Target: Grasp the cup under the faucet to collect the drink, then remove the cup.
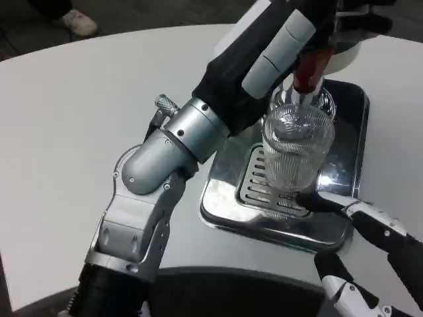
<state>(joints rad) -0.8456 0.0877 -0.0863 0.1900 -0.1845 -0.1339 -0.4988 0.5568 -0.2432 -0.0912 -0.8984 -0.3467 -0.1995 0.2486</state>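
Observation:
The cup's opening (299, 123) is under the faucet spout, so I should expect drink in the lower part of the cup when I carry the cup away.
A clear ribbed glass cup (297, 148) stands upright on the slotted grate of the chrome drip tray (350, 105), directly under the faucet spout. My left arm reaches across from the lower left. My left hand (301, 36) grips the dark red faucet handle (310, 69) above the cup. My right hand (370, 257) lies at the lower right with its fingers spread. One black fingertip (312, 199) touches the cup's base at the front right, and another finger sits lower, apart from the cup. The liquid level in the cup is hard to tell.
The drip tray sits on a round white table (79, 132) with wide bare surface to the left. My left forearm (172, 145) crosses just left of the tray. The dispenser's black body (347, 56), with a pale band at its bottom, rises behind the cup. A shoe (76, 21) shows on the floor beyond the table.

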